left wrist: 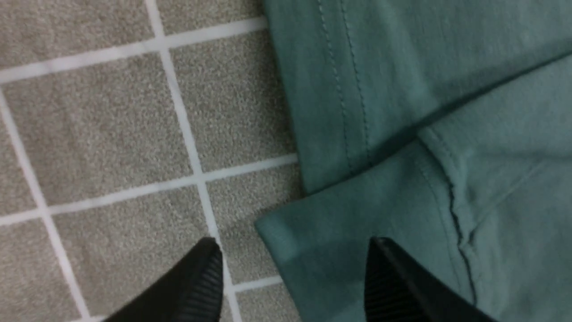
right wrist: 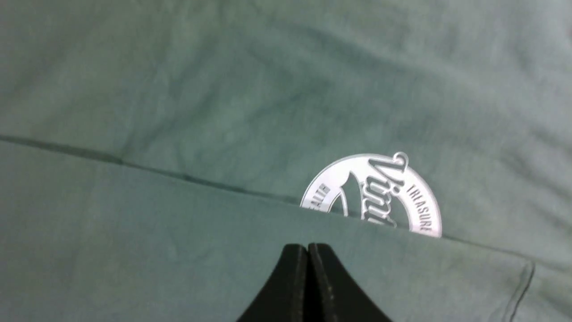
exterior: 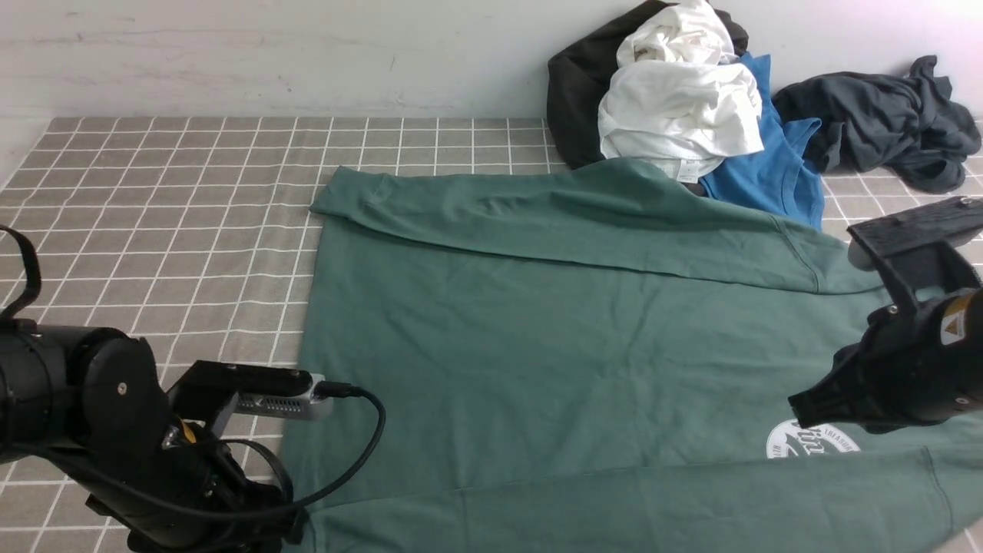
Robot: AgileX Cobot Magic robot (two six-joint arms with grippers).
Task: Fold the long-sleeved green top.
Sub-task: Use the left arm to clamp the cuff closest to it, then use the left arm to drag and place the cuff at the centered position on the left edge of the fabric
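Note:
The near sleeve (exterior: 636, 507) will come up alone and leave the body flat when the robot lifts, because the ribbed cuff sticks out past the stitched hem (left wrist: 351, 102) beneath it.
The green long-sleeved top (exterior: 537, 346) lies spread flat on the checked cloth, with one sleeve folded across its far edge and the other across its near edge. A white round logo (exterior: 810, 444) peeks out from under the near sleeve. My left gripper (left wrist: 292, 250) is open at the near left corner, its fingers straddling the sleeve cuff (left wrist: 286, 237), which lies flat on the cloth. In the front view that gripper is mostly hidden under its arm (exterior: 115, 430). My right gripper (right wrist: 307, 246) is shut with nothing in it, hovering over the near sleeve just beside the logo (right wrist: 380, 192).
A heap of clothes sits at the back right against the wall: a white garment (exterior: 680, 100), a bright blue T-shirt (exterior: 768, 169), a black one (exterior: 576, 92) and a dark grey one (exterior: 883, 115). Checked cloth (exterior: 153, 192) extends to the left.

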